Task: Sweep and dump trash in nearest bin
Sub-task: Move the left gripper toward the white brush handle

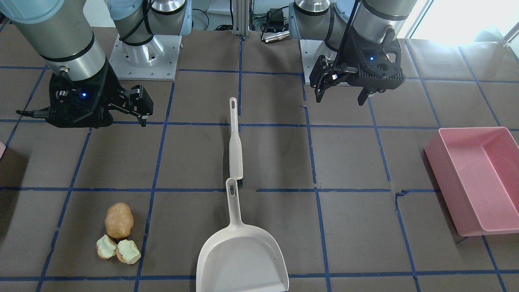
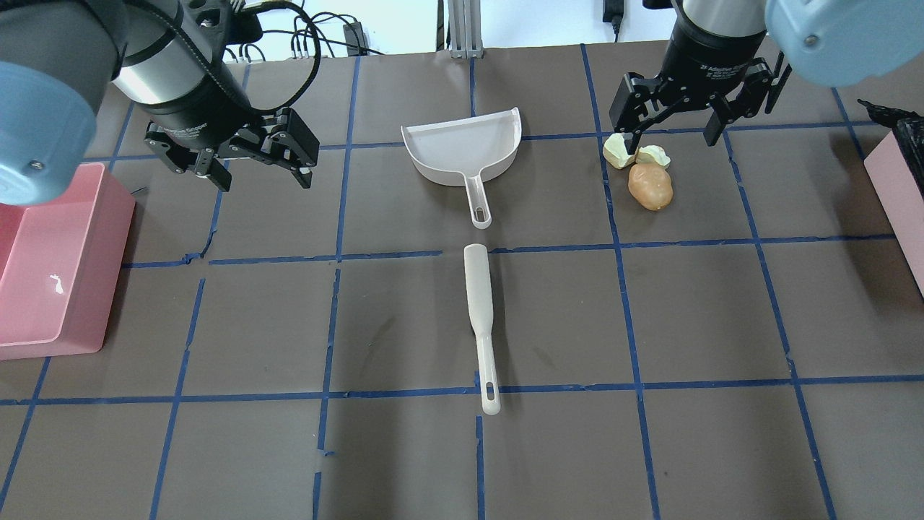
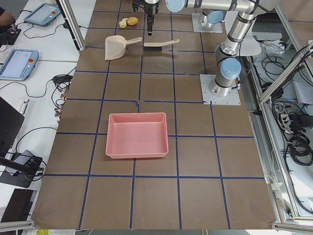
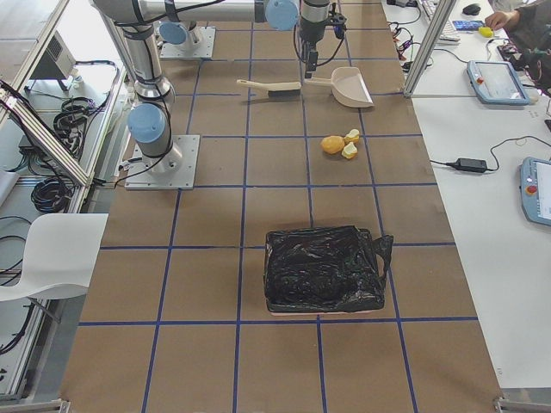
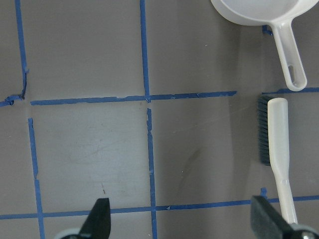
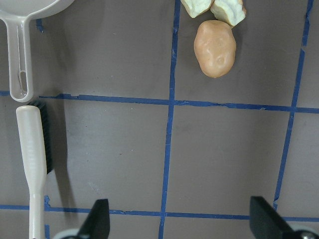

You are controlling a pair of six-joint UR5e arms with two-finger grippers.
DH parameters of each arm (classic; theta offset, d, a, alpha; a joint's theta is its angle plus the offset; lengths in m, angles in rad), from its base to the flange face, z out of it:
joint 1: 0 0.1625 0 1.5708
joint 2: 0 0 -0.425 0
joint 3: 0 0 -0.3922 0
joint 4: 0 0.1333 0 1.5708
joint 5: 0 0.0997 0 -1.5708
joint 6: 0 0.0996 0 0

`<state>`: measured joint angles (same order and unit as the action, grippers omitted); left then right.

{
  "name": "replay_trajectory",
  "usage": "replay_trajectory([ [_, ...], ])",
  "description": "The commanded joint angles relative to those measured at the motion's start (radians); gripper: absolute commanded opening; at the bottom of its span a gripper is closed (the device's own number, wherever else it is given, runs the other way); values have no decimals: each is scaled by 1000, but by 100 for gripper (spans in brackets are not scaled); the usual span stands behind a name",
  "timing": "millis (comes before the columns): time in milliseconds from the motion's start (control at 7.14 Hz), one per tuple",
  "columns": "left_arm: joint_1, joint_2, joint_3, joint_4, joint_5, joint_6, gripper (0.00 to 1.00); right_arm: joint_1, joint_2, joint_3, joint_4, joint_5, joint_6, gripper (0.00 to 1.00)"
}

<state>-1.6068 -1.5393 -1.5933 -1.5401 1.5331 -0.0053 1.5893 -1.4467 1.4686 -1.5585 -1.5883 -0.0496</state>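
Note:
The trash should move together into the dustpan when the robot sweeps it with the brush, because the pale pieces touch the brown lump.
The trash lies together: a brown potato-like lump and two pale apple-core pieces. It also shows in the front view and the right wrist view. My right gripper hovers open and empty just beyond it. My left gripper hovers open and empty far from it. A sliver of the pale pink bin shows at the overhead view's right edge; in the right side view a black bag covers it. A white dustpan and brush lie mid-table.
A large pink rectangular tub stands on the table's left side, by my left arm. The dustpan's handle and the brush's head nearly meet end to end. Blue tape lines grid the brown table top.

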Motion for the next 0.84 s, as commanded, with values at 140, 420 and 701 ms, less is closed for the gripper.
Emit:
replay_trajectory([
  [140, -43, -25, 1, -39, -14, -13, 100, 0, 5, 1, -8, -7, 2, 100],
  [420, -175, -44, -4, -72, -8, -120, 97, 0, 6, 2, -8, -9, 2, 100],
  [701, -287, -77, -74, -37, -13, -360, 100, -2, 6, 7, -9, -7, -13, 100],
])
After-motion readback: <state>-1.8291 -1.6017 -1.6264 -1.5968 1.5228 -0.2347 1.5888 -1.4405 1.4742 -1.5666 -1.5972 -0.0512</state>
